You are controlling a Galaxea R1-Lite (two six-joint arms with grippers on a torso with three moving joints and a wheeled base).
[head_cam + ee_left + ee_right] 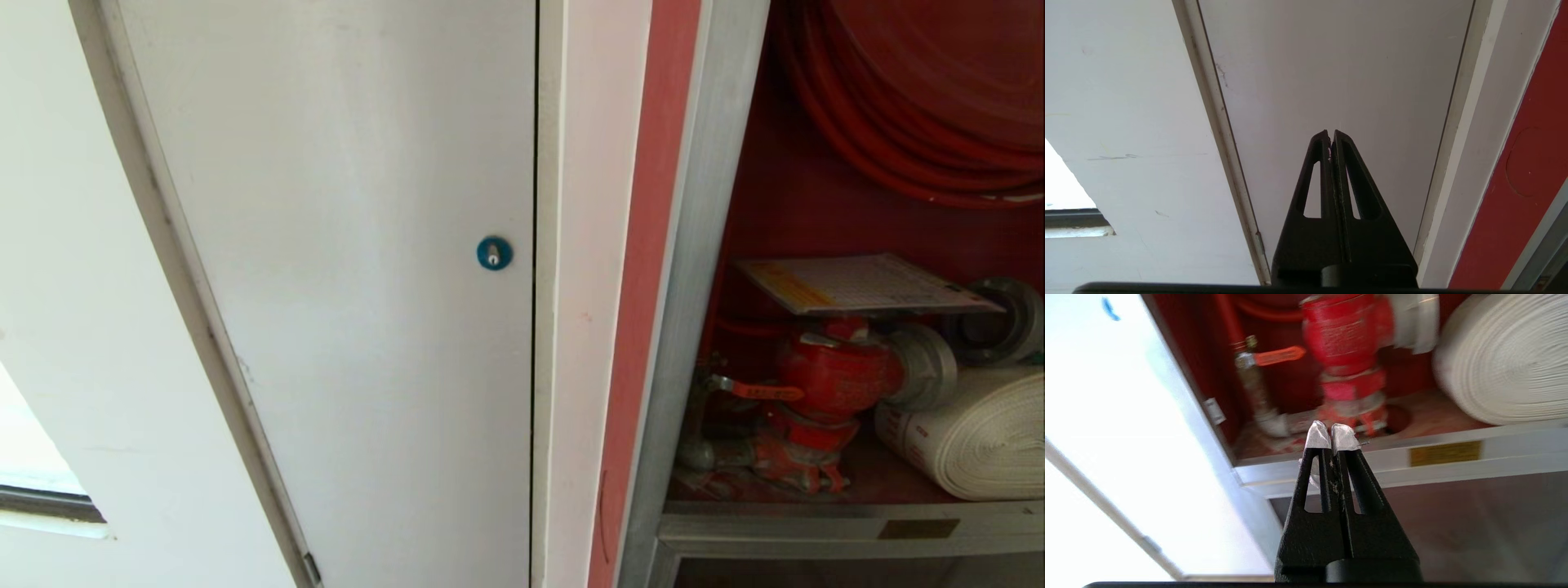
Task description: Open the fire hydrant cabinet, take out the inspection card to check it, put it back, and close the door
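The inspection card sticks out over the red valve in the open cabinet, so my right gripper should keep moving toward the card's free edge (815, 309) and then open its closed fingers so that they are on both sides of it.
The fire hydrant cabinet (694, 327) stands open on the right of the head view, showing its red interior. The inspection card (857, 284) lies flat on top of the red valve (833, 376), beside the white rolled hose (980, 433) and below the red hose reel (922, 98). The cabinet's door is out of view. My right gripper (1331, 435) is shut with nothing in it, its white-taped tips in front of the cabinet's lower sill (1412, 465), below the valve (1347, 335). My left gripper (1330, 134) is shut and empty, facing the grey-white panel.
A grey-white panel door (343, 245) with a blue round lock (494, 253) fills the left of the head view. A white and red wall strip (604, 286) separates it from the cabinet. Below the sill with its yellow label (1445, 453) is a dark lower pane (1453, 522).
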